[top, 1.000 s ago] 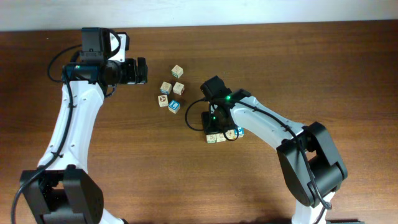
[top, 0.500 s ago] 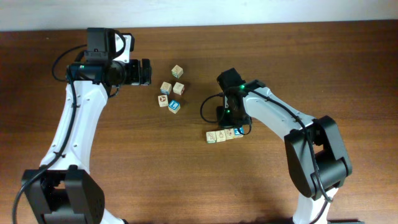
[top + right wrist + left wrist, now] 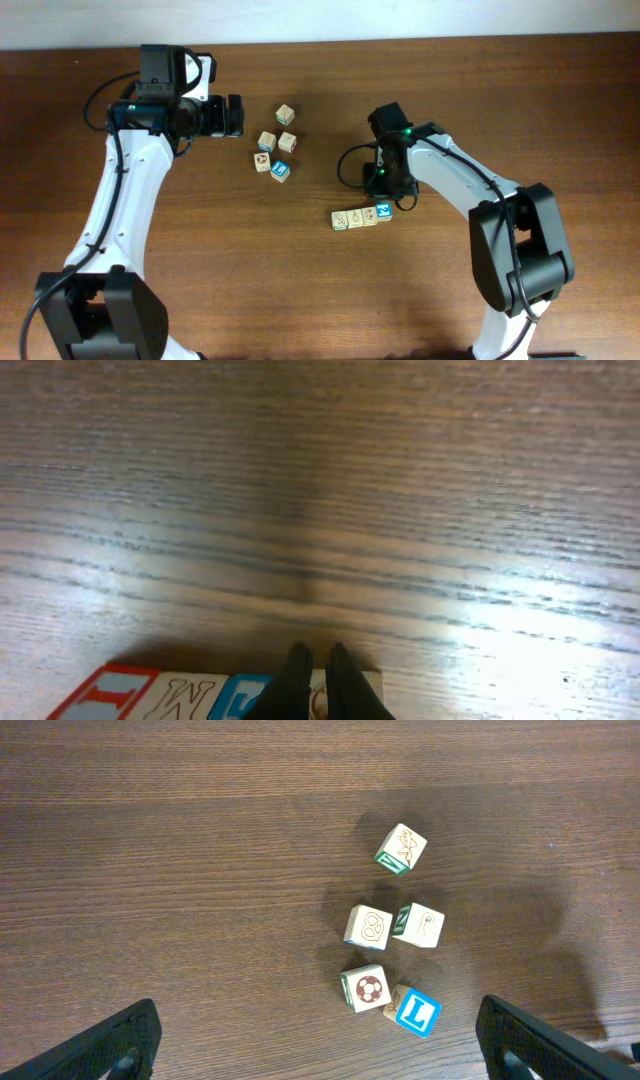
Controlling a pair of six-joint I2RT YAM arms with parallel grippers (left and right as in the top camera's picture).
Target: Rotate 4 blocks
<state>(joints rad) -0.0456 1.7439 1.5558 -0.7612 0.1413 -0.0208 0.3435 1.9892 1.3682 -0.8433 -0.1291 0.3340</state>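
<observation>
The slanted row [image 3: 357, 217] has my right gripper behind it, so next I move that gripper around to the blue-and-white end [image 3: 386, 212] and push the row toward my left gripper.
Four blocks lie in a tight row: three beige tops [image 3: 355, 218] and a blue-and-white one [image 3: 383, 211] at the right end. My right gripper [image 3: 384, 197] hovers just behind that end, shut, nothing between its fingers. In the right wrist view its fingertips [image 3: 315, 660] meet over the row's top edge, beside a blue-lettered face [image 3: 245, 695]. A loose cluster sits further left: three beige picture cubes [image 3: 368, 927], a blue-and-white L cube [image 3: 415, 1012] and a red-ball cube [image 3: 364, 988]. My left gripper [image 3: 318, 1008] hangs wide open to the left of the cluster, holding nothing.
Brown wooden table [image 3: 200, 280] all round. The cluster [image 3: 276, 145] lies between the two arms, about a hand's width from the row. The table's far edge meets a pale wall [image 3: 400, 15].
My right gripper has slid rightward along the row and drawn back behind its right end, uncovering the blue-and-white top. The left arm shifted slightly right, then stayed still.
</observation>
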